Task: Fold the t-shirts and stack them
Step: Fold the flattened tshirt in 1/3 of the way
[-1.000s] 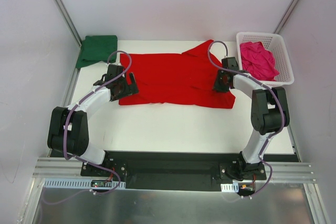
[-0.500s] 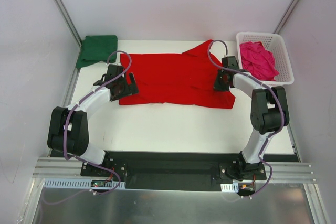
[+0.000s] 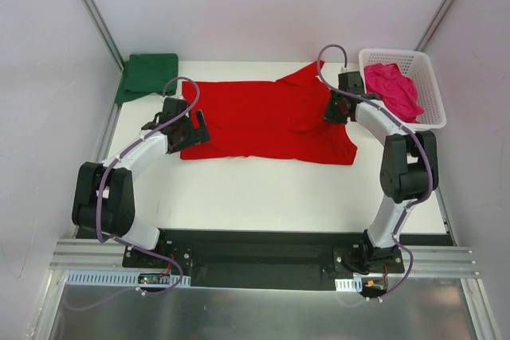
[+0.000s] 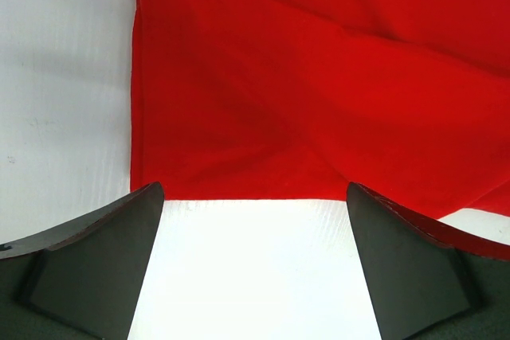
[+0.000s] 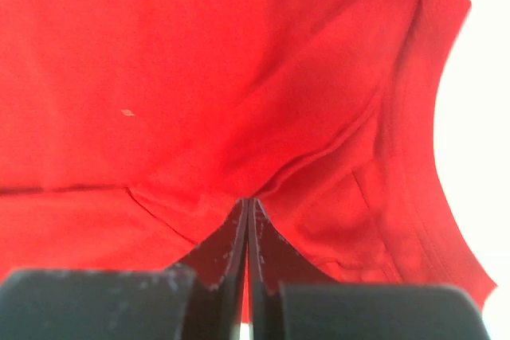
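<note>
The fold in my right gripper faces the red t-shirt's smooth middle, so the robot should keep pulling the fold inward over it until the fold is lying flat.
The red t-shirt lies spread across the middle of the table, its right side bunched up. My right gripper is shut on a fold of the red t-shirt near its right edge and holds it slightly raised. My left gripper is open at the shirt's left front corner, its jaws wide over bare table, the red hem just beyond them. The dark green t-shirt lies folded at the far left corner. The magenta-pink t-shirt sits crumpled in the basket.
The white lattice basket stands at the far right corner, right beside my right arm. The white table stretches in front of the red shirt. Frame posts and side walls close in on left and right.
My right gripper has moved away from me and slightly up with the red cloth in it, while the shirt's right edge has stayed in place. The left arm has not moved.
</note>
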### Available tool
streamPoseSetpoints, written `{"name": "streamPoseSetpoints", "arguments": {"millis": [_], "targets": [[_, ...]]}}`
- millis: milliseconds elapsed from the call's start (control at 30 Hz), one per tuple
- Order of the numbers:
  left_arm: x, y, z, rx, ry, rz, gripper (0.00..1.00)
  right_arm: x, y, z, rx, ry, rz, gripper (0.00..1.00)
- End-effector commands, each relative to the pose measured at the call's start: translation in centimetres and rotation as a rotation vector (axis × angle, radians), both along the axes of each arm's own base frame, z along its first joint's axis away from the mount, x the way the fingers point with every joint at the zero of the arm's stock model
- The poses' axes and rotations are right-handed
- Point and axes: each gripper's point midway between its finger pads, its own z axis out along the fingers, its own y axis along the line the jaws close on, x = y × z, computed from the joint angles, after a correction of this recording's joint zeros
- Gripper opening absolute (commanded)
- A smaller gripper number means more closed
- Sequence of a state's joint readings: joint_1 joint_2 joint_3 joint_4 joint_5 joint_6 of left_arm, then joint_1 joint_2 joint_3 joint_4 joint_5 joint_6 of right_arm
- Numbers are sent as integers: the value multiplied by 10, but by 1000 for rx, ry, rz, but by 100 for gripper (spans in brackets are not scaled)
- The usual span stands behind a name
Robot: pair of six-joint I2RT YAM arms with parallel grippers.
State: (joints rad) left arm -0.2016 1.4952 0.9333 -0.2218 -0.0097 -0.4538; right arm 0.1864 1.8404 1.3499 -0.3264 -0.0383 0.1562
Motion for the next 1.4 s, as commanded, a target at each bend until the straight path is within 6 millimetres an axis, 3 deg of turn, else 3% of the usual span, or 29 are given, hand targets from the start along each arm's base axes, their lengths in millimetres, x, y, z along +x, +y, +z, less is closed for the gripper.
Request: {"name": "streamPoseSetpoints", "arguments": {"millis": [0, 467, 867, 1267, 1300, 1367], "targets": [[2, 7, 9, 24, -37, 4, 100, 20, 8, 17, 34, -51, 25, 1], [5, 10, 7, 27, -31, 11, 99, 48, 39, 14, 165, -86, 109, 1], [5, 10, 3, 26, -19, 13, 99, 79, 59, 34, 246, -160, 146, 1], [6, 12, -3, 29, -2, 19, 99, 104, 78, 23, 322, -136, 171, 1], [6, 12, -2, 29, -3, 19, 99, 106, 79, 26, 331, -139, 176, 3], [6, 13, -2, 30, -4, 20, 99, 106, 80, 24, 335, -134, 180, 27]]}}
